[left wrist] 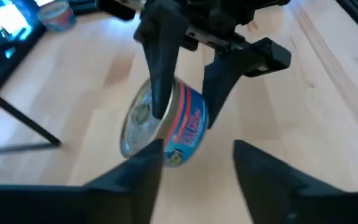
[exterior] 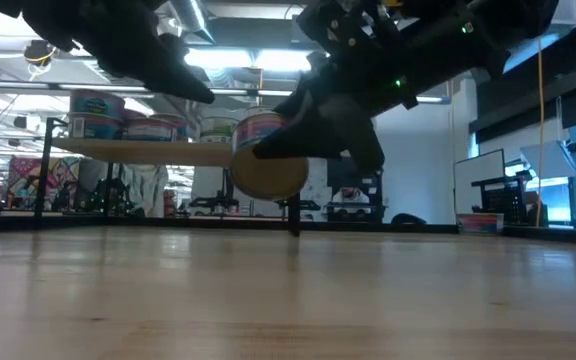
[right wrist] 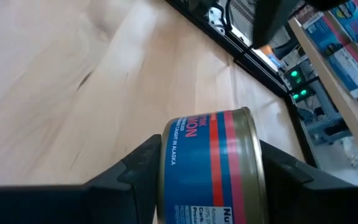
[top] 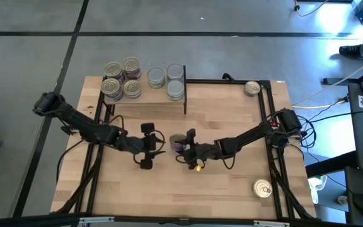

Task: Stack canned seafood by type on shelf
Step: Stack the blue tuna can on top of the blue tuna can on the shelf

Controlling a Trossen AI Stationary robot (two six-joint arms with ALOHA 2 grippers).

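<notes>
The tin (top: 176, 140) in my right gripper is far from the matching tins on the shelf (top: 132, 89). My left gripper should take over the tin and stack it there.
A tin of canned seafood (top: 176, 142) with a blue and red label hangs over the middle of the table, and my right gripper (top: 181, 147) is shut on it. The low view shows this tin (exterior: 268, 150) well above the tabletop. My left gripper (top: 155, 146) stands open just to the tin's left. In its wrist view, its fingers (left wrist: 138, 180) are short of the tin (left wrist: 166, 127) and I see no touch. Several tins (top: 123, 79) are stacked on the shelf (top: 145, 98) at the far left. My right gripper pinches the tin between its two fingers, one finger (left wrist: 159, 81) on the pull-tab lid (left wrist: 138, 118) and the other on the opposite flat end (right wrist: 253, 162). The fingers come from the table's right, slanting down. The tin is lifted clear and tipped on its side, with the label wall (right wrist: 210, 168) facing up.
One loose tin (top: 253, 88) lies at the table's far right corner and another (top: 263, 188) at the near right. Black frame rails (top: 273, 126) run along the table's sides. The shelf's posts (top: 184, 104) stand just beyond the grippers.
</notes>
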